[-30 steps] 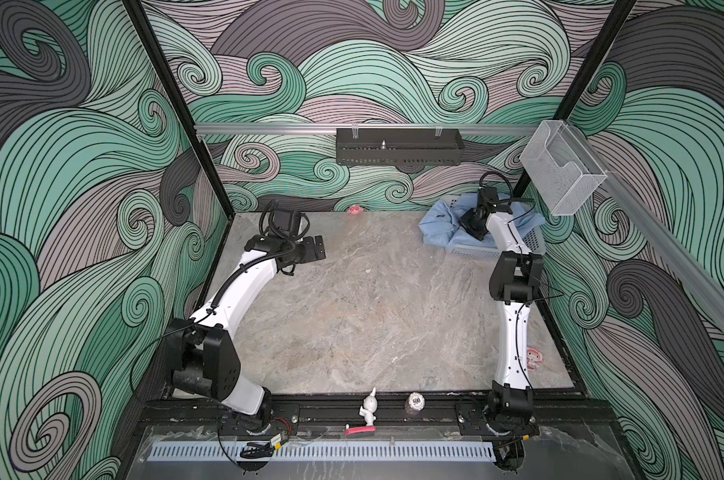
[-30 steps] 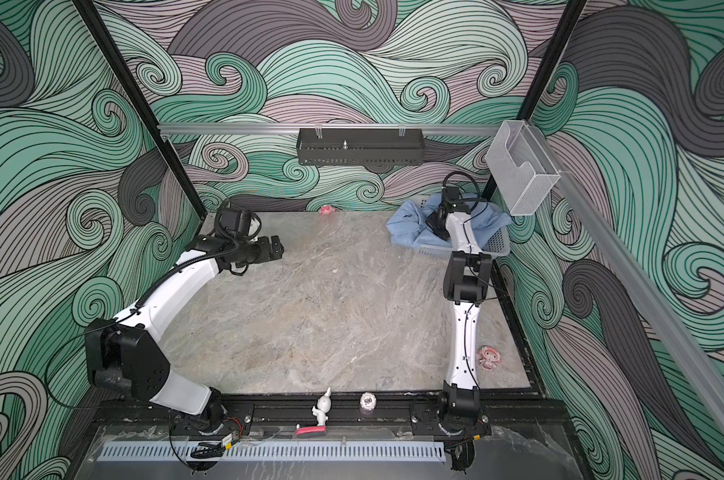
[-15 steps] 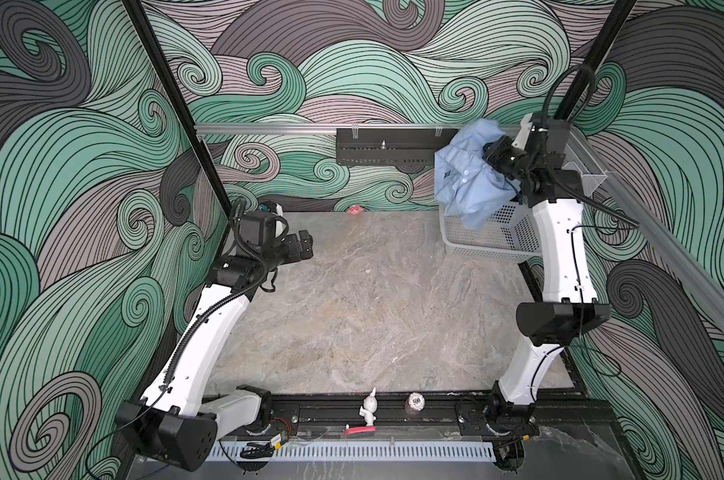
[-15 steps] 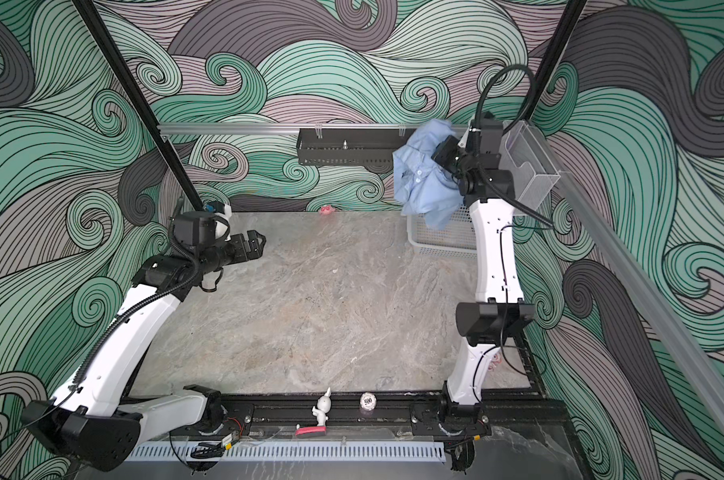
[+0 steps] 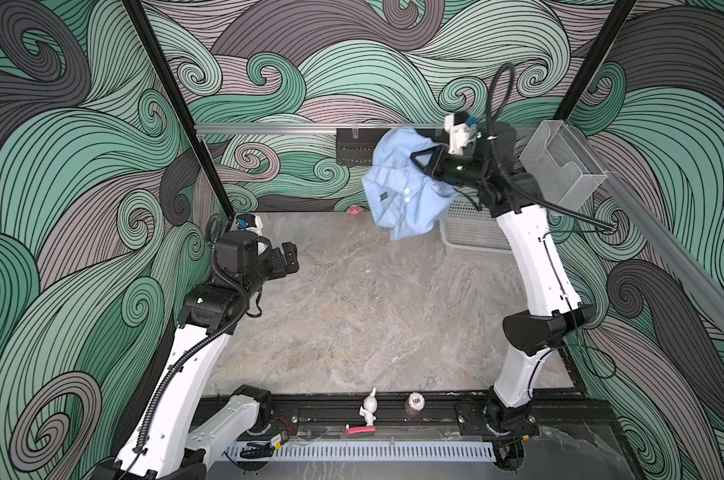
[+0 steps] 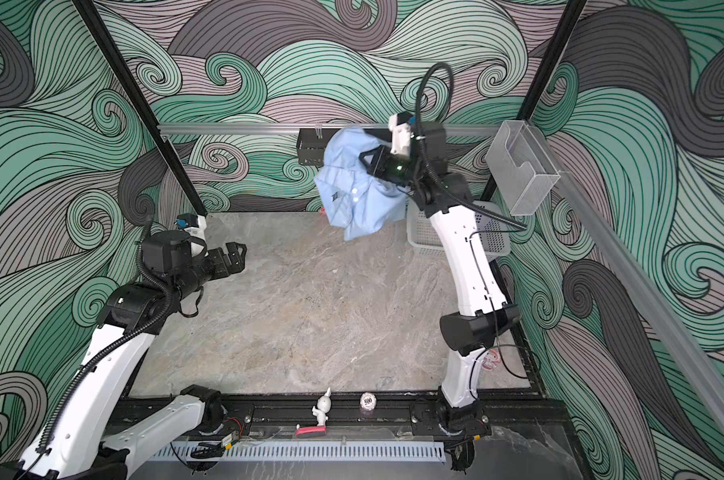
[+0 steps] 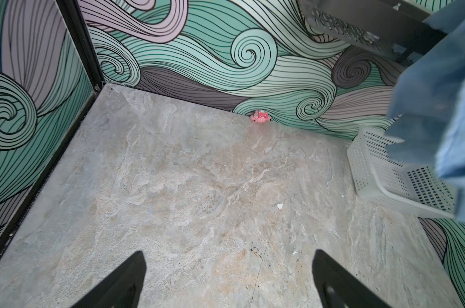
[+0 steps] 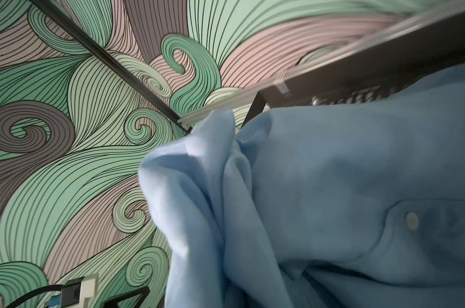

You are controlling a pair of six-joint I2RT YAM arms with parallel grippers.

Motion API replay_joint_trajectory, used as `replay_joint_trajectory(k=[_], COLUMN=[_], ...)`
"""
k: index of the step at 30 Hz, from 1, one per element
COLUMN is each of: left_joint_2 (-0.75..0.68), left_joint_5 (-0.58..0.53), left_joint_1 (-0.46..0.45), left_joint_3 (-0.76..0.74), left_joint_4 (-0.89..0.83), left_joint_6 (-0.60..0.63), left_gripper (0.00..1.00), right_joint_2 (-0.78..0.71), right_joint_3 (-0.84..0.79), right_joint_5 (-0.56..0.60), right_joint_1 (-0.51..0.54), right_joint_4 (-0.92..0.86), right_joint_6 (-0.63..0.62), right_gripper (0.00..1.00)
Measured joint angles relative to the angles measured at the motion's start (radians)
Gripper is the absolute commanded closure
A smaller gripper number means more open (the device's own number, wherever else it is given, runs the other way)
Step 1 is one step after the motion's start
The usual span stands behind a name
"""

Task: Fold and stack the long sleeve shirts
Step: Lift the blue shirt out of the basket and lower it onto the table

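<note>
The light blue shirt (image 5: 401, 196) is hanging high and bunched up, so I should keep my left gripper back while my right gripper lays it over the table's middle (image 5: 369, 284).
A crumpled light blue long sleeve shirt (image 5: 401, 187) (image 6: 356, 191) hangs in the air at the back right, high above the table. My right gripper (image 5: 416, 160) (image 6: 364, 160) is shut on a bunch of its cloth near the top. In the right wrist view the shirt (image 8: 332, 200) fills the lower right of the frame, a button shows, and the cloth hides the jaws. My left gripper (image 5: 291, 259) (image 6: 239, 255) hovers open and empty over the table's left side, well apart from the shirt. In the left wrist view its jaws (image 7: 228, 256) stand wide over bare table, with the shirt (image 7: 439, 93) at the frame's edge.
A white perforated basket (image 5: 472, 245) (image 7: 386, 181) stands at the back right, below the shirt. A small pink toy (image 5: 354, 210) lies against the back wall. A black rack (image 5: 352, 149) and a clear holder (image 5: 559, 166) hang on the walls. A white figurine (image 5: 368, 409) stands at the front rail.
My right gripper has lifted the shirt out of the basket, high into the air, then carried it a little leftward. The left arm has risen and drawn back, still open.
</note>
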Motion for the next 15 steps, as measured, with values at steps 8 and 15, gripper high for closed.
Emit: replay_joint_trajectory(k=[8,15], left_joint_2=[-0.077,-0.109], left_joint_5=[-0.081,-0.12], left_joint_1=[0.018,0.019], left_joint_3=[-0.011,-0.031], left_joint_4=[-0.018,-0.015], left_joint_6=[-0.023,-0.034], left_gripper=[0.01,0.01], right_joint_2=[-0.005,-0.007], right_joint_3=[-0.421,-0.778], right_joint_5=[-0.117,-0.195], right_joint_1=[0.202,0.251], right_joint_4=[0.409,0.867], right_joint_6=[0.35,0.709], right_gripper=[1.0,0.99])
